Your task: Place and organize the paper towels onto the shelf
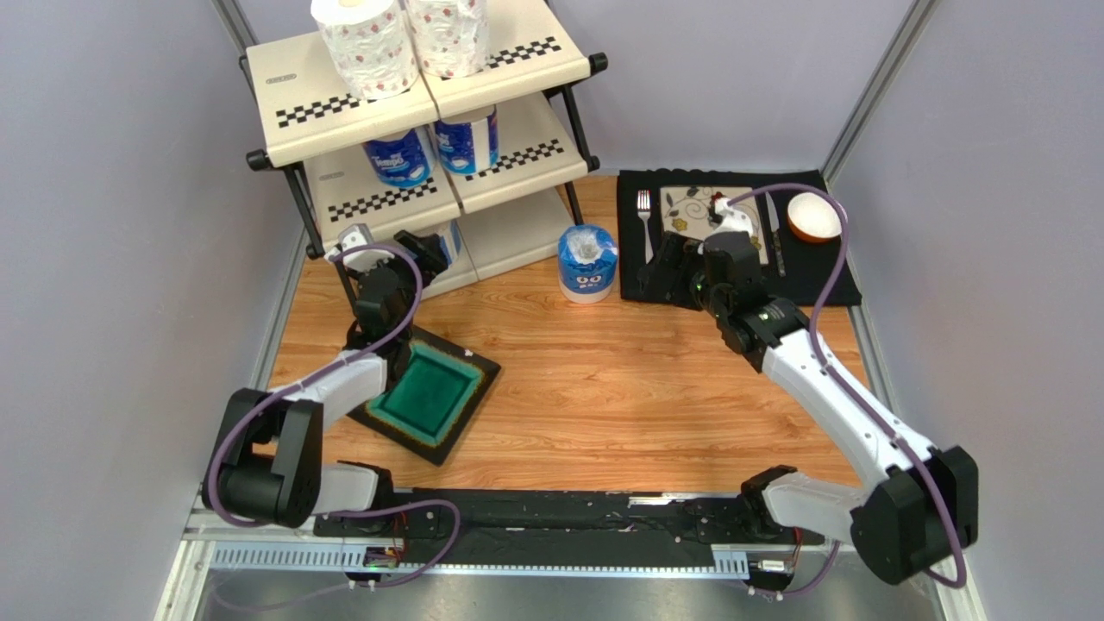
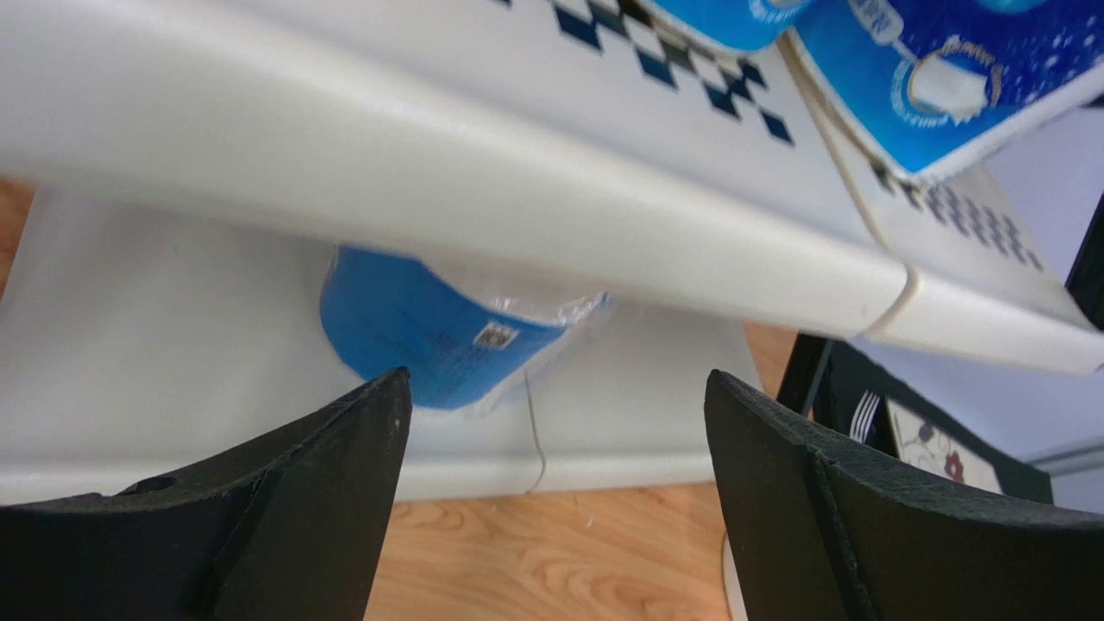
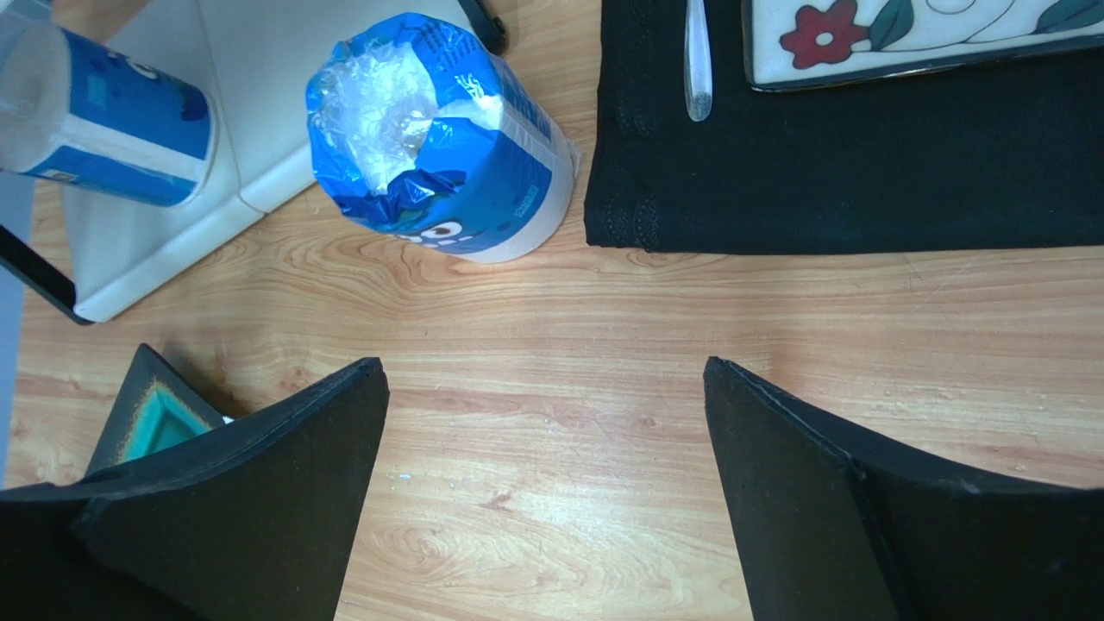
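Note:
I expect the blue roll [image 1: 587, 265] beside the shelf to get squashed at its gripped side when I lift it, because crinkled wrap sinks into a hollow top [image 3: 393, 114].
The shelf [image 1: 340, 100] stands at the far left. Two patterned paper towels [image 1: 367, 47] [image 1: 448, 31] stand on its top tier. Two blue-wrapped rolls [image 1: 398, 158] [image 1: 468, 139] stand on the middle tier. One blue roll [image 2: 428, 324] sits on the bottom tier, also in the right wrist view [image 3: 97, 110]. My left gripper [image 1: 386, 249] [image 2: 557, 388] is open and empty just in front of it. A fourth blue roll [image 1: 587, 263] [image 3: 441, 136] stands on the table. My right gripper [image 1: 674, 269] [image 3: 544, 375] is open and empty, to its right.
A dark square dish with a green inside [image 1: 434, 395] lies under the left arm. A black placemat [image 1: 829, 278] at the far right holds a patterned plate [image 1: 693, 207], a fork [image 1: 644, 220] and a bowl [image 1: 813, 216]. Grey walls close in both sides.

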